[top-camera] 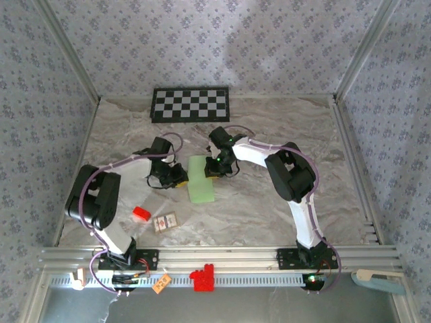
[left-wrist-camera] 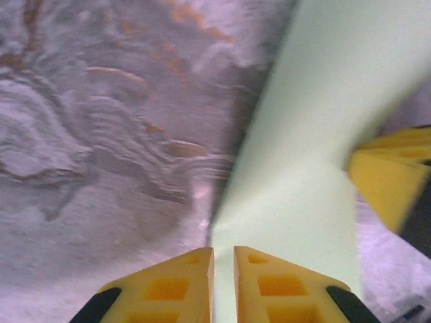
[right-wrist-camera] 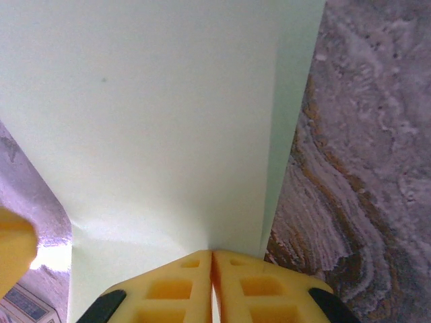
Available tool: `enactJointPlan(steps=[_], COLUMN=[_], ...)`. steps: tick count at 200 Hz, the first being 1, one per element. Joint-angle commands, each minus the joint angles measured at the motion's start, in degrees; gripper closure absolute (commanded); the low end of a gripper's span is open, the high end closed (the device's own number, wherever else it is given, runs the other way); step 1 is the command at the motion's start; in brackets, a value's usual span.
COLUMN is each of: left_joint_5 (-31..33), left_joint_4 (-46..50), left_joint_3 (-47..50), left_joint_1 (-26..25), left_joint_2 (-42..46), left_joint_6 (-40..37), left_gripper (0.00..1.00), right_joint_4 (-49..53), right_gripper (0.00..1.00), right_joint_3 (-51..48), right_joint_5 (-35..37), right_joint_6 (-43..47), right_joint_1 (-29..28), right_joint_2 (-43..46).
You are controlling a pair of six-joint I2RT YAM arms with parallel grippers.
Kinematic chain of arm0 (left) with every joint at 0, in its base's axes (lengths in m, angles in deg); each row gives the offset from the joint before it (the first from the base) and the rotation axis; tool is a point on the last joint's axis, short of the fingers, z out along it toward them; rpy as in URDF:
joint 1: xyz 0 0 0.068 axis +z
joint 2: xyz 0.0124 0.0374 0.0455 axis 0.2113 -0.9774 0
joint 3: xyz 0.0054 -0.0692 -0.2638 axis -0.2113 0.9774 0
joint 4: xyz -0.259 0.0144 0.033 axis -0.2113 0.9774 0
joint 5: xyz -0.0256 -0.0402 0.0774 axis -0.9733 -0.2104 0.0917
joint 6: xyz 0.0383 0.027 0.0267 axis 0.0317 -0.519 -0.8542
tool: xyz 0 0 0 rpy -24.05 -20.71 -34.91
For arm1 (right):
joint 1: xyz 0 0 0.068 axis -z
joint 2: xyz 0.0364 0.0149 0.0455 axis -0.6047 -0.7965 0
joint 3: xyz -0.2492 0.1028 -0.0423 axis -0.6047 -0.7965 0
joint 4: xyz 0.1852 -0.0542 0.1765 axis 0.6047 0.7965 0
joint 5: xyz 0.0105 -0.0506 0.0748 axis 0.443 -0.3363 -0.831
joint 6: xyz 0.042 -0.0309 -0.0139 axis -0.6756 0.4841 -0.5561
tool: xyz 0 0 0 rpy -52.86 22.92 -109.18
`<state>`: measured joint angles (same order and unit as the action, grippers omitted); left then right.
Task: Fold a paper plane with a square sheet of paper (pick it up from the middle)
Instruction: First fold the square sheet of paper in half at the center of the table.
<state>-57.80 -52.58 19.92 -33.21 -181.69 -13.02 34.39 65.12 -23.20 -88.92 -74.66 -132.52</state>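
The paper's folded edge (left-wrist-camera: 217,225) bends sharply at the robot's left gripper and bows out past it, so the left gripper should slide back along that edge to the paper's far corner (top-camera: 190,158).
The pale green sheet of paper (top-camera: 201,180) is folded into a narrow oblong strip and sits mid-table between the two grippers. My left gripper (top-camera: 179,176) holds its left edge. In the left wrist view the paper (left-wrist-camera: 316,101) runs down into the narrow gap of that gripper (left-wrist-camera: 223,250), lifted off the table. My right gripper (top-camera: 215,168) grips the strip's far right edge. Its yellow fingers (right-wrist-camera: 213,253) are pressed together on the paper (right-wrist-camera: 148,121), whose second layer shows along the right.
A black-and-white checkerboard panel (top-camera: 190,104) lies at the back of the marbled table (top-camera: 283,134). A small red block (top-camera: 141,214) and a small card (top-camera: 165,221) lie near the left arm's base. A red piece (top-camera: 202,278) sits on the front rail.
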Motion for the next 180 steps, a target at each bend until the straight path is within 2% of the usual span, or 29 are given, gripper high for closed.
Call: enactJointPlan(steps=[1,50,76,113,156,180], left_joint_5=[-5.83,-7.89,-5.79,-3.71,0.24,-4.5], left_joint_4=[-4.83,-9.65,-8.46,-6.41,-0.32,-3.2], left_joint_3=[-1.21,-4.06,-4.63,-3.2,-3.45,-2.31], left_joint_1=[-0.67,-2.38,-2.19,2.2,6.32,6.21], left_joint_2=[2.29,-5.23,-8.25,-11.22,-7.44,-3.18], left_joint_6=[0.94,2.04,0.22,-4.99,-10.36,-9.05], left_gripper=[0.83,0.83,0.84,0.84,0.84,0.84], right_joint_4=[8.28,8.06,8.25,8.31,7.98,7.98], right_gripper=[0.88,0.88,0.88,0.88,0.88,0.88], right_joint_3=[-3.03,-2.88,-3.13,-3.77,-4.6,-4.7], right_joint_5=[10.01,9.57,9.69,9.99,10.25,10.27], right_joint_6=[1.16,0.77,0.85,1.02,0.94,0.86], right_joint_1=[-0.01,-0.16,-0.16,-0.18,-0.38,-0.5], right_joint_2=[-6.24,-6.68,-6.55,-6.2,-5.76,-5.46])
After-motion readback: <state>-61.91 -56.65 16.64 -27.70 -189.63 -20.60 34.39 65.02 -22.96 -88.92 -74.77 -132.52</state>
